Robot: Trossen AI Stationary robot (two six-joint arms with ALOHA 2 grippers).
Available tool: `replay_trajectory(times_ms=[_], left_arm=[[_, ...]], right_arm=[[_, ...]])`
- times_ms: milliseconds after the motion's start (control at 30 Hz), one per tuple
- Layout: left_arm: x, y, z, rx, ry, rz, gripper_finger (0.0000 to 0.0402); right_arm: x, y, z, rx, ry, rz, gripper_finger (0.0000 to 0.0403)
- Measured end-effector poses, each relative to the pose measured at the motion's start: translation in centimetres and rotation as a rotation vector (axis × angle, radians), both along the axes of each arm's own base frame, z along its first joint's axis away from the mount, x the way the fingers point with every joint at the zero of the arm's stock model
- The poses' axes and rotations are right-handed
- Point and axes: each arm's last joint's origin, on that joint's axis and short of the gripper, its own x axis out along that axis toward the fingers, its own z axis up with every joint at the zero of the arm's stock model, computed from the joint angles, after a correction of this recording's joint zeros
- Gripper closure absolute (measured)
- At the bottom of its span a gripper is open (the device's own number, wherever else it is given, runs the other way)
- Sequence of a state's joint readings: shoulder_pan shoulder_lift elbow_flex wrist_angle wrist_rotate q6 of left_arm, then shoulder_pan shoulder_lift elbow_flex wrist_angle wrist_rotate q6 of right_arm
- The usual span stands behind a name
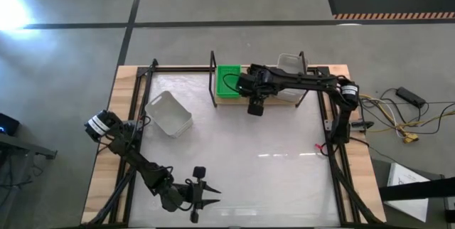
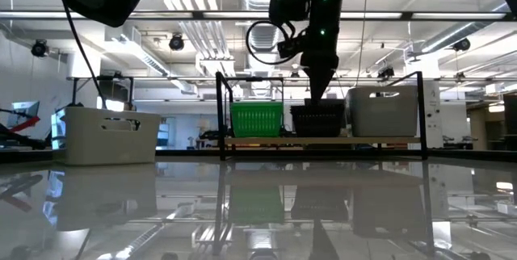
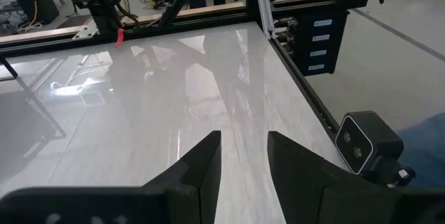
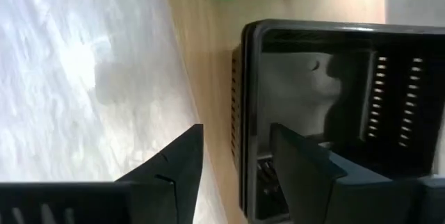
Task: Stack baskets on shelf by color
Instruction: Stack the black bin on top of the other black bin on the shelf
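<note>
My right gripper should grab the black basket by its near side (image 4: 247, 126) and push it square against the green basket, since it sits crooked, apart from that one.
The wooden shelf (image 1: 281, 98) in its black rod frame stands at the table's far side. A green basket (image 2: 257, 119), a black mesh basket (image 2: 317, 119) and a translucent white-grey basket (image 2: 381, 111) rest on its plank side by side. Another white basket (image 1: 169, 113) sits on the tabletop, left of the shelf. My right gripper (image 4: 236, 130) reaches down from above at the black basket (image 4: 327, 106), open. One finger is inside it and one outside, with its side wall (image 4: 238, 113) between them untouched. My left gripper (image 3: 243, 140) waits open near the table's near edge (image 1: 213, 195).
The shelf's black upright posts (image 2: 220, 115) and top rods stand around the baskets. Frame rails (image 1: 135, 108) border the tabletop on the left and right. A small camera block (image 3: 363, 144) sits at the table's edge by the left gripper.
</note>
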State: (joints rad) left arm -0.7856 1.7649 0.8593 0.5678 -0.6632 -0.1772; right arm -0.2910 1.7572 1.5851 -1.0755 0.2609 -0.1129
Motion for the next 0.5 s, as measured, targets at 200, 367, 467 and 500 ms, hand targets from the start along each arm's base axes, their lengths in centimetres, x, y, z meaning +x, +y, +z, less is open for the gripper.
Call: replay_trajectory(times_ms=[200,367,467,500], left_arm=[[-0.01,0.01,-0.01,0.001,0.001,0.000,0.0299],[-0.01,0.01,-0.01,0.000,0.000,0.000,0.0299],[-0.01,0.01,-0.01,0.000,0.000,0.000,0.0299],[-0.01,0.01,-0.01,0.000,0.000,0.000,0.0299]], right_arm=[[0.32,-0.05,-0.69,0.030,0.016,0.046,0.0272],[0.42,-0.08,-0.91,0.025,0.036,0.098,0.0310],[0.43,-0.09,-0.91,0.021,0.043,0.124,0.0344],[0.44,-0.04,-0.92,0.020,0.045,0.133,0.0357]])
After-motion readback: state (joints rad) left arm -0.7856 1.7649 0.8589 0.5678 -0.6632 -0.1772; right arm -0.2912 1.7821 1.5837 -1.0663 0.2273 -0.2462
